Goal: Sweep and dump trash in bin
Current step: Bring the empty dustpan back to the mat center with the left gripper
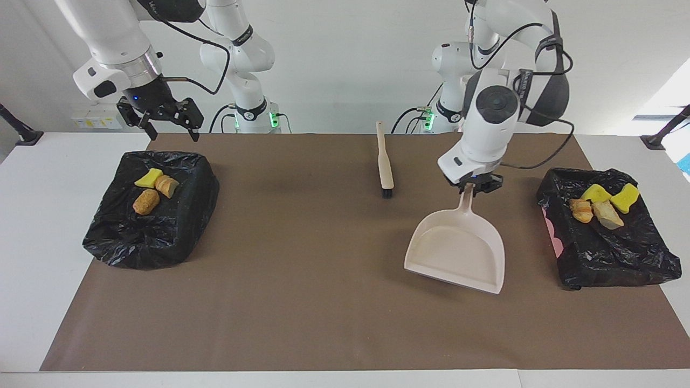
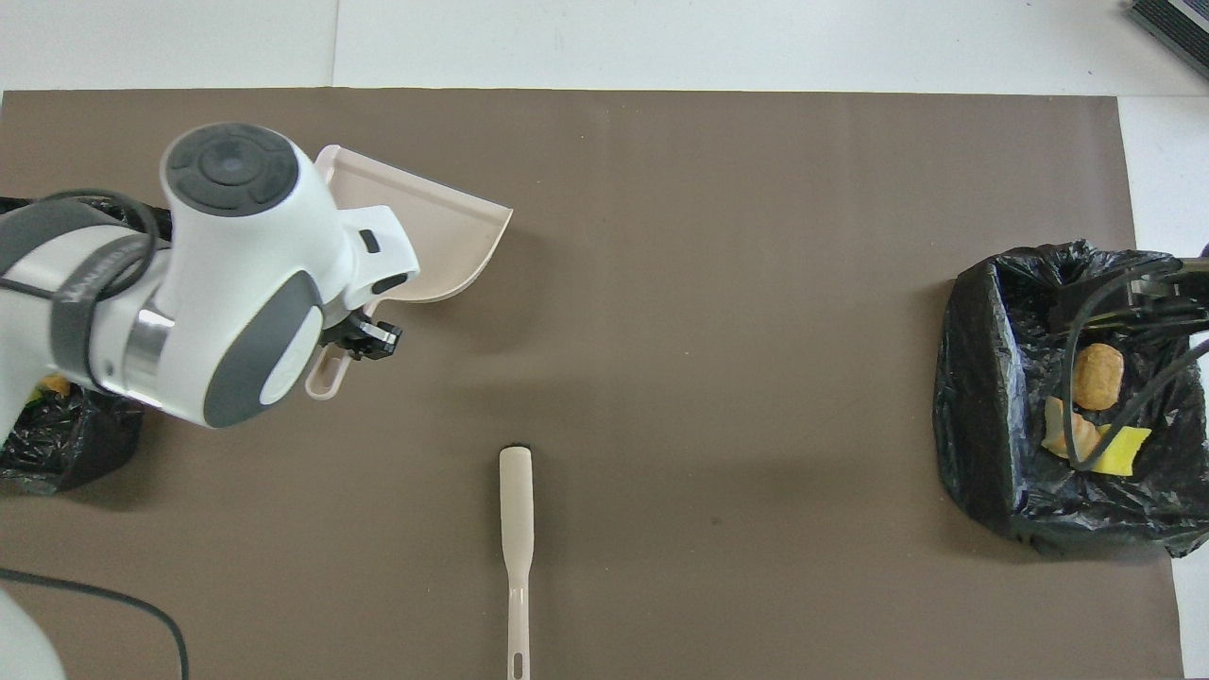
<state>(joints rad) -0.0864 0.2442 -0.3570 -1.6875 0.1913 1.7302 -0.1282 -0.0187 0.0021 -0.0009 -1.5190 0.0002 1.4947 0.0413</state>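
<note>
The beige dustpan (image 1: 457,249) is empty and the brown mat (image 1: 393,278) beyond the brush is clear, so the left gripper should go on going there until the dustpan lies flat before it lets go of it.
My left gripper (image 1: 474,186) (image 2: 354,340) is shut on the handle of the beige dustpan (image 1: 458,253) (image 2: 425,246). The pan hangs empty and tilted over the brown mat, its lip low and pointing away from the robots. Several chunks of trash (image 1: 595,202) lie in the black-lined bin (image 1: 609,253) at the left arm's end. Three more trash chunks (image 1: 153,188) (image 2: 1096,406) lie in the other black-lined bin (image 1: 151,237) (image 2: 982,425) at the right arm's end. My right gripper (image 1: 167,132) hangs open and empty over that bin's robot-side edge.
The beige hand brush (image 1: 385,164) (image 2: 516,529) lies on the brown mat (image 1: 302,302) near the robots, bristles pointing away from them. In the overhead view the left arm covers most of the bin (image 2: 66,444) at its end. White table borders the mat.
</note>
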